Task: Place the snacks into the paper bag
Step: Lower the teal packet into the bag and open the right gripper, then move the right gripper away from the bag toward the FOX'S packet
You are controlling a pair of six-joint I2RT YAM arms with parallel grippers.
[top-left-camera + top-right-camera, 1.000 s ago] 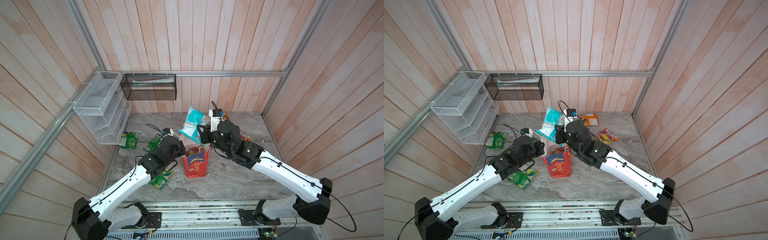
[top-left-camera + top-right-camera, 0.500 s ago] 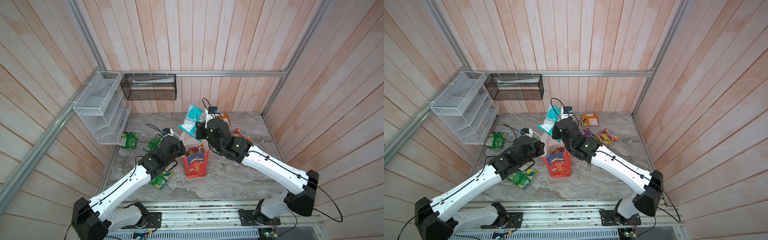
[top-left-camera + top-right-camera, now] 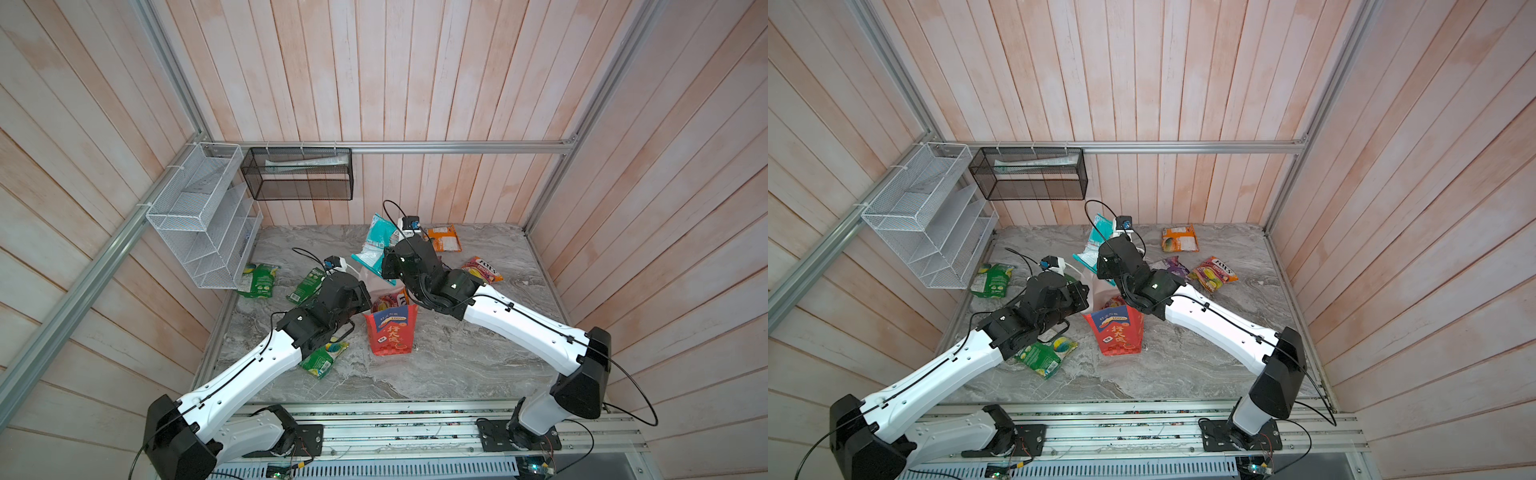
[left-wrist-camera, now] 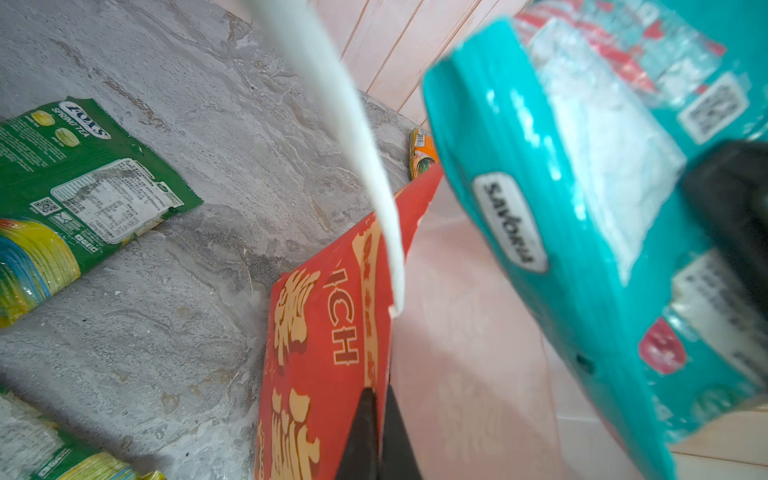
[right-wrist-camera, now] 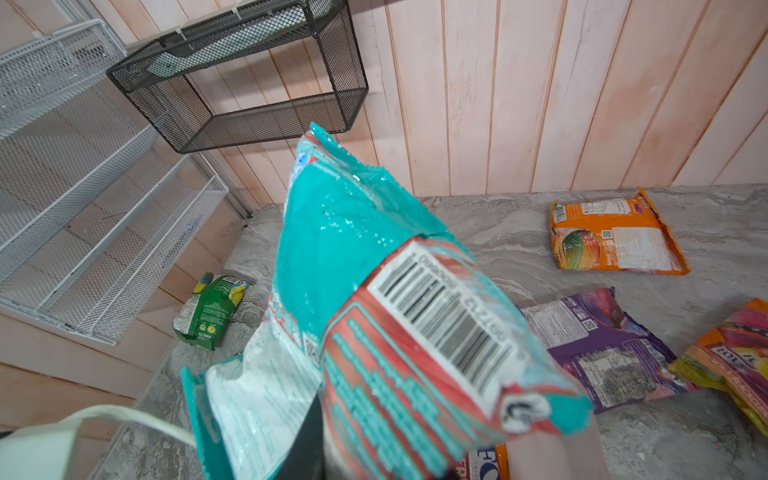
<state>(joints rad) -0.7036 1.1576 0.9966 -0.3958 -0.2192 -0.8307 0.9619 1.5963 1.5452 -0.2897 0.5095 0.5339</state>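
Observation:
The teal packet's lower end [image 3: 386,276] hangs over the paper bag's opening [image 3: 388,296], so my right gripper keeps lowering it until that end is inside and then lets go there.
The red paper bag [image 3: 390,334] [image 3: 1118,332] stands open mid-table with a FOX'S packet [image 3: 388,301] inside. My left gripper [image 3: 366,305] [image 4: 380,395] is shut on its left rim; the white cord handle [image 4: 353,145] arcs above. My right gripper [image 3: 387,266] [image 5: 328,453] is shut on the teal packet [image 3: 376,245] [image 3: 1096,245] [image 5: 353,249], which is held tilted above the bag's far rim. On the table lie three green packets [image 3: 257,280] [image 3: 307,282] [image 3: 324,359], an orange one [image 3: 444,239], a purple one [image 3: 1169,266] and a FOX'S one [image 3: 480,270].
A white wire rack [image 3: 199,232] hangs on the left wall and a black mesh basket [image 3: 299,178] on the back wall, both above the table's far left corner. Wooden walls close in three sides.
My right gripper has carried the teal packet leftward, closer over the bag's mouth. The left gripper and the bag have stayed put.

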